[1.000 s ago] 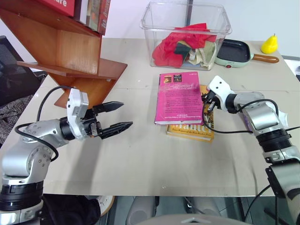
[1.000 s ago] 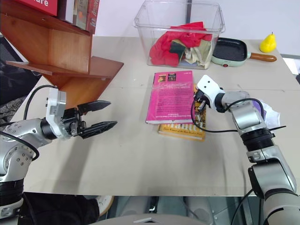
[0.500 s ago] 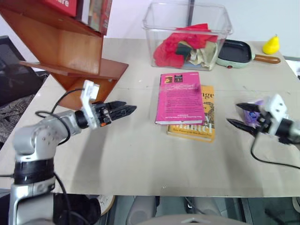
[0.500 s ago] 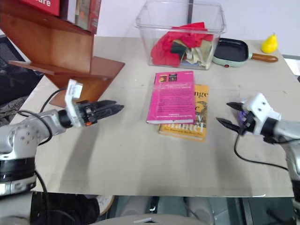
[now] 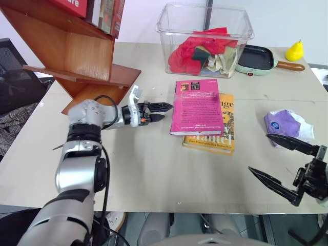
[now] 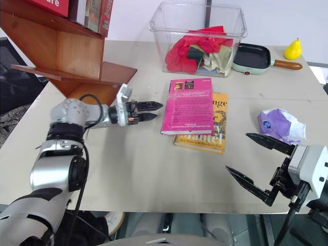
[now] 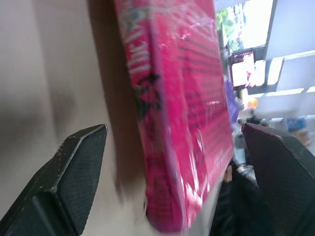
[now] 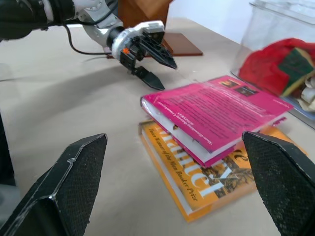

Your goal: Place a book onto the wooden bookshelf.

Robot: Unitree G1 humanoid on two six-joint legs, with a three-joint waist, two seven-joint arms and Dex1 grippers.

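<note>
My right gripper is far from the magenta-pink book's spine, which sticks out past the yellow-orange book toward the bookshelf, so next my left gripper pinches that spine and lifts.
The magenta-pink book lies flat in the middle of the table, resting on a yellow-orange book. My left gripper is open and low over the table, its tips right at the pink book's left edge. In the left wrist view that edge of the book lies between the two spread fingers. My right gripper is open and holds nothing, down by the table's front right edge, well away from the books. The wooden bookshelf stands at the far left with upright books on it.
A clear plastic bin of red and other cloths stands behind the books. A small pan and a yellow pear are at the back right. A crumpled purple-white bag lies on the right, just beyond my right gripper.
My right gripper has opened and drawn back from the books' right side to the front right edge. My left gripper has rolled over and reached rightward up to the pink book's left edge.
</note>
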